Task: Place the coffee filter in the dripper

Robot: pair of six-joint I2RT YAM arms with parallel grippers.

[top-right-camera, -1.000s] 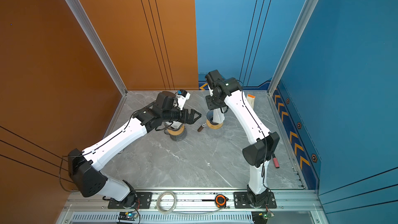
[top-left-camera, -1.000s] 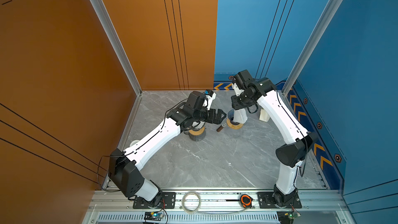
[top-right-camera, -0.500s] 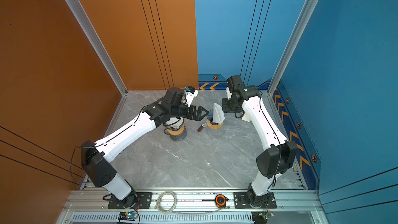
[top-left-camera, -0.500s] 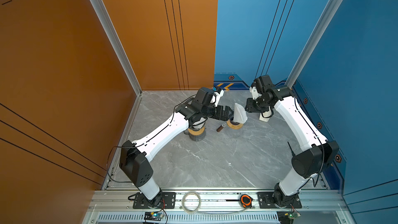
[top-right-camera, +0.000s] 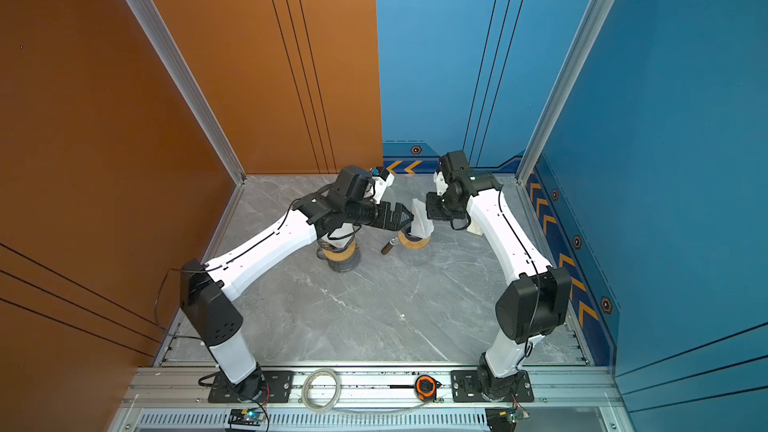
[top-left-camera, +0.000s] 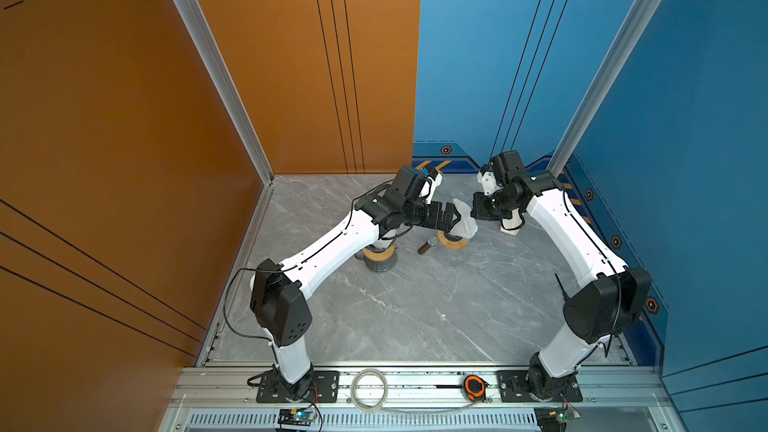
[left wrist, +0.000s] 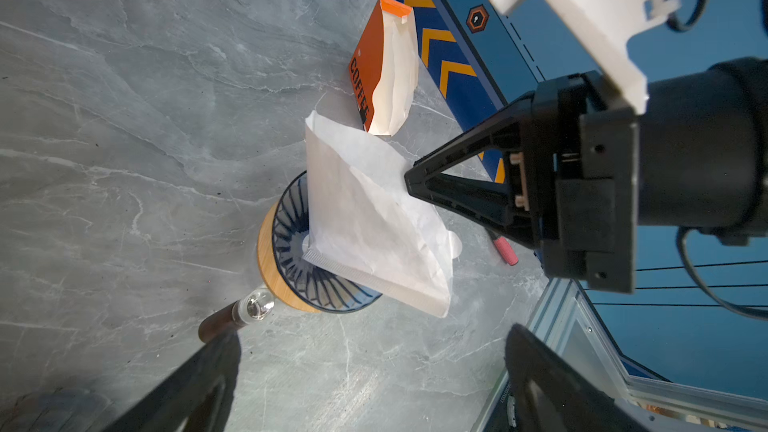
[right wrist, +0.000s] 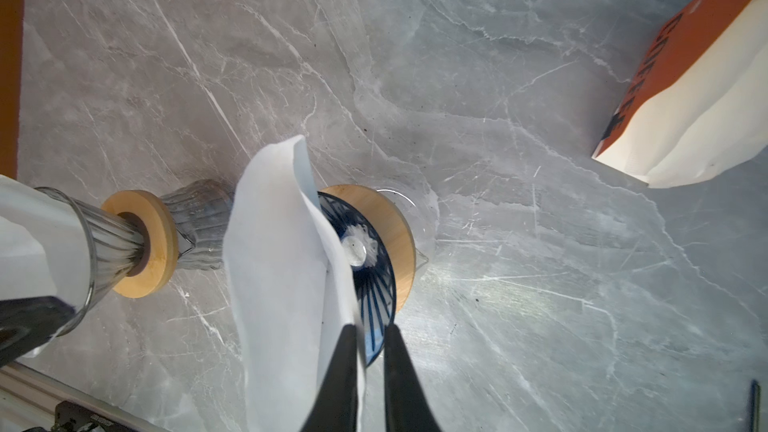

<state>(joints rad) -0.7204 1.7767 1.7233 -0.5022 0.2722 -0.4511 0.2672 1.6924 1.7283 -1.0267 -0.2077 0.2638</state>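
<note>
My right gripper holds the coffee filter tilted and nearly flat (top-right-camera: 423, 220) over the dripper, so my left gripper should grasp the filter's free side (top-right-camera: 415, 215) and open it out.
The white paper coffee filter (left wrist: 365, 209) stands tilted with its tip in the blue ribbed dripper (left wrist: 291, 251), which has a wooden collar. Both top views show the coffee filter (top-left-camera: 464, 222) (top-right-camera: 420, 220) over the dripper (top-left-camera: 451, 241) (top-right-camera: 411, 243). My right gripper (right wrist: 370, 328) (top-left-camera: 473, 211) is shut on the filter's upper edge; its fingertips (left wrist: 411, 180) meet in a point there. My left gripper (left wrist: 374, 334) (top-left-camera: 453, 218) hangs wide open just left of the filter, with nothing between its fingers.
A second glass dripper (right wrist: 137, 243) with a wooden ring (top-left-camera: 379, 257) stands under my left arm. An orange-and-white coffee bag (left wrist: 386, 68) (right wrist: 685, 97) stands near the blue wall. A brown-handled glass piece (left wrist: 232, 315) lies beside the dripper. A red-handled screwdriver (left wrist: 505, 251) lies by the right rail.
My right gripper drew back to the right, leaving the filter standing in the dripper, then came in and shut on its edge. My left gripper moved right, up to the filter.
</note>
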